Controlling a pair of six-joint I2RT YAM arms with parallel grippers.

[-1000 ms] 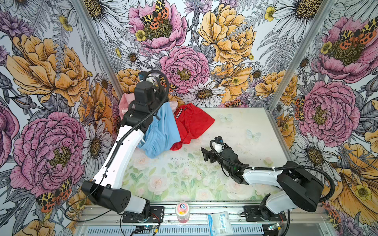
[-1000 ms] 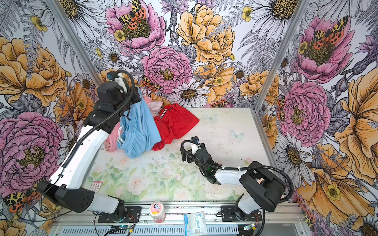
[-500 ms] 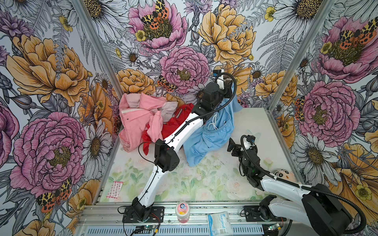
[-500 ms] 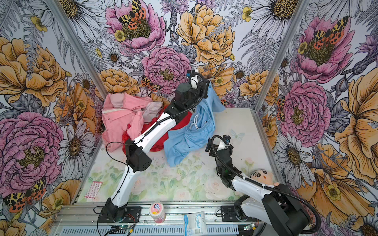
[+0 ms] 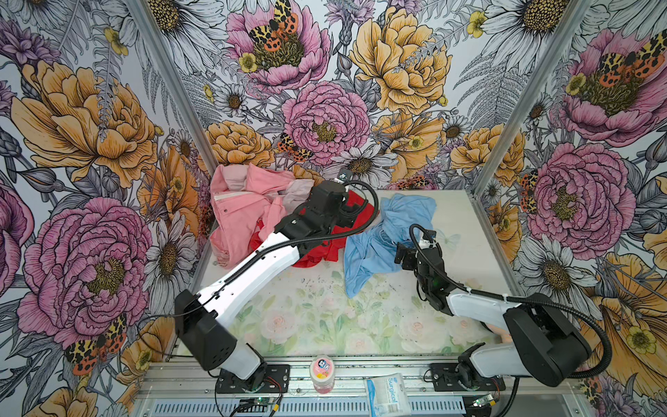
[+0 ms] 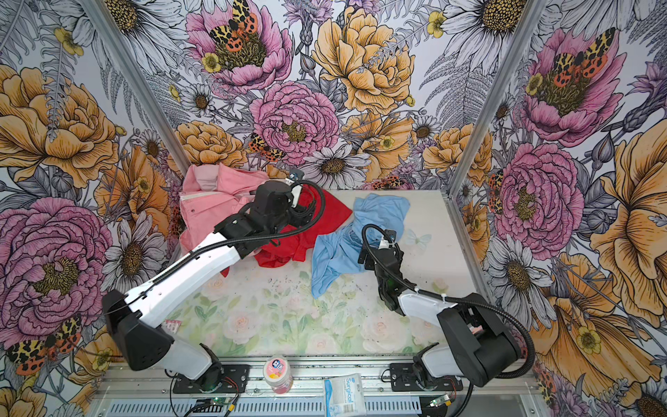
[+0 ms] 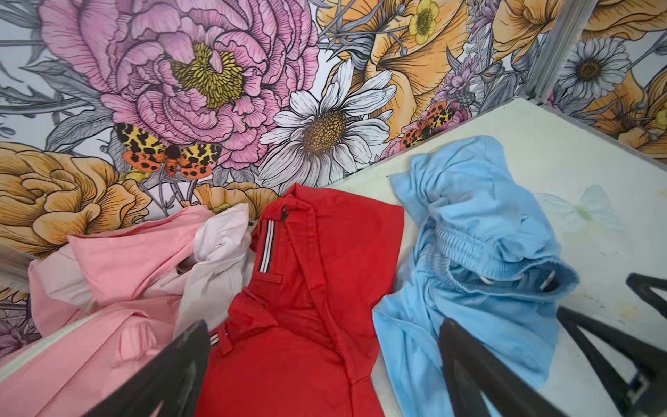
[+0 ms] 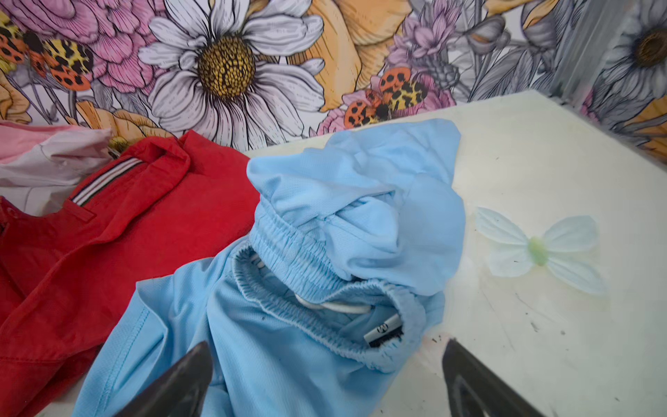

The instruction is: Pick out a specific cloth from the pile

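The cloth's waistband (image 8: 295,257) is next to the robot's right gripper, so next the left gripper moves back from the red shirt while the right gripper lifts the cloth away.
The cloth (image 5: 382,242) (image 6: 343,242), a light sky-blue garment with an elastic waistband, lies crumpled on the table just right of the pile, its left edge against the red shirt. The pile holds a salmon-pink jacket (image 5: 245,209) (image 6: 213,205) and a bright red shirt (image 5: 317,254) (image 6: 288,249) at the back left. My left gripper (image 5: 355,213) (image 7: 325,372) hangs open above the red shirt, holding nothing. One of its fingers (image 7: 469,364) shows over the cloth's edge (image 7: 469,252). My right gripper (image 5: 409,252) (image 8: 328,382) stands open at the near right side of the cloth (image 8: 325,224).
Floral walls close the table at the back and on both sides, with metal corner posts (image 5: 496,119). On the front rail stand a pink-capped bottle (image 5: 322,368) and a surgical pack (image 5: 388,397). A small card (image 6: 172,326) lies at the front left.
The left gripper carried the raised blue cloth from the pile side to the right, opened and dropped it on the table, then drew back over the red shirt. The right arm shifted beside the cloth.
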